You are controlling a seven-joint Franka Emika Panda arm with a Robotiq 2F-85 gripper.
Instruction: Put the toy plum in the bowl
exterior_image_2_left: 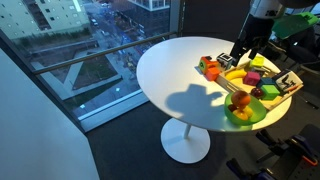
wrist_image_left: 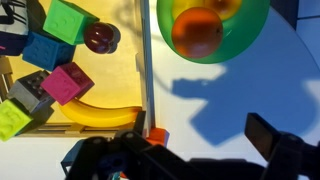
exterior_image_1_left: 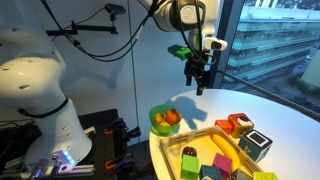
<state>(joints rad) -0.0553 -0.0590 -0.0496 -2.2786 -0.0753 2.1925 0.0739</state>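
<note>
Next, I move over the tray and turn before I go down around the plum (wrist_image_left: 100, 38), because my gripper hangs over the tabletop and the green block (wrist_image_left: 68, 21) is crowding the toy plum.
The toy plum (wrist_image_left: 100, 38) is small, round and dark purple-brown. It lies in the wooden tray (wrist_image_left: 122, 82) near the edge that faces the bowl, and it also shows in an exterior view (exterior_image_1_left: 189, 151). The green bowl (wrist_image_left: 252, 30) stands on the white table just beside the tray and holds an orange toy fruit (wrist_image_left: 197, 31). Both exterior views show the bowl (exterior_image_1_left: 156, 123) (exterior_image_2_left: 250, 117). My gripper (wrist_image_left: 200, 135) is open and empty. It hangs well above the table (exterior_image_1_left: 197, 76) (exterior_image_2_left: 240, 50), over the bare tabletop beside the tray and short of the bowl.
The tray also holds a toy banana (wrist_image_left: 100, 117) and green (wrist_image_left: 70, 20), blue (wrist_image_left: 48, 48), magenta (wrist_image_left: 67, 83) and grey (wrist_image_left: 25, 95) blocks. An orange block (wrist_image_left: 158, 136) sits at the tray's corner. The round white table (exterior_image_2_left: 175, 70) stands by a window.
</note>
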